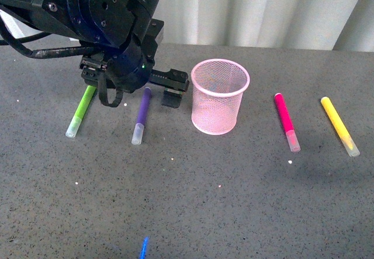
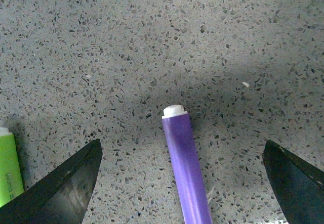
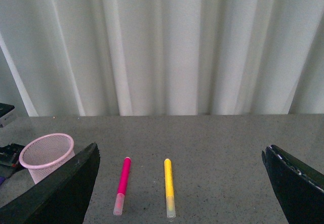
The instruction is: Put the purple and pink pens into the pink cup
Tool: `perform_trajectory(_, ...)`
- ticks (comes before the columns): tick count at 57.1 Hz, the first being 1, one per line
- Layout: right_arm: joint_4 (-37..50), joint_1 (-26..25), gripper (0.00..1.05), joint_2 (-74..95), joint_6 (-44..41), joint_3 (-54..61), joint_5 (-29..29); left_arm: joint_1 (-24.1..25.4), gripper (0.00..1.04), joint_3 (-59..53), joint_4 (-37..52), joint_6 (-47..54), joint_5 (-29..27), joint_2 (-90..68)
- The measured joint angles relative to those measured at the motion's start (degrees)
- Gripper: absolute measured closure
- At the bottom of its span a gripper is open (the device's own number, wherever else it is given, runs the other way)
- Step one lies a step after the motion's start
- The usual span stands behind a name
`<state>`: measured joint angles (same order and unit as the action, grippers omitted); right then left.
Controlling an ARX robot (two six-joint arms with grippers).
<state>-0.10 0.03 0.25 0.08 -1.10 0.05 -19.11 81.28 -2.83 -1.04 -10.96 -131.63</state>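
Observation:
The purple pen (image 1: 142, 116) seems longer than the pink cup (image 1: 217, 100) is deep, so the pen's white end will poke out over the cup's rim when I put the pen in.
The purple pen (image 1: 142, 116) lies on the grey table left of the upright pink mesh cup (image 1: 220, 95), clear cap toward me. My left gripper (image 1: 143, 90) is open low over the pen's far end. In the left wrist view the purple barrel (image 2: 185, 173) lies between the two dark fingers (image 2: 66, 183), untouched. The pink pen (image 1: 286, 121) lies right of the cup. My right gripper (image 3: 182, 183) is open and empty, out of the front view, raised and facing the pink pen (image 3: 123, 178) and the cup (image 3: 45, 155).
A lime-green marker (image 1: 80, 110) lies just left of the purple pen and shows beside the left finger (image 2: 9, 166). A yellow marker (image 1: 339, 125) lies right of the pink pen. A white curtain (image 3: 167, 47) hangs behind the table. A small blue mark (image 1: 144, 247) sits near the front edge.

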Motion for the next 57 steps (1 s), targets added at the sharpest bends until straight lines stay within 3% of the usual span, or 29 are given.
perform_trajectory(15, 0.00, 0.00, 0.07, 0.00, 0.00, 0.00, 0.02, 0.15, 0.08, 1.81, 0.48, 0.70, -1.16, -2.73)
perform_trajectory(43, 0.00, 0.00, 0.07, 0.00, 0.00, 0.00, 0.00, 0.20, 0.86, 1.44, 2.73, 0.74, -2.25, -3.69)
perform_trajectory(48, 0.00, 0.00, 0.07, 0.00, 0.00, 0.00, 0.00, 0.50, 0.92, 1.44, 2.78, 0.55, -2.62, -3.69)
perform_trajectory(57, 0.00, 0.00, 0.07, 0.00, 0.00, 0.00, 0.00, 0.90, 0.92, 1.33, 2.29, -1.27, -2.47, -3.13)
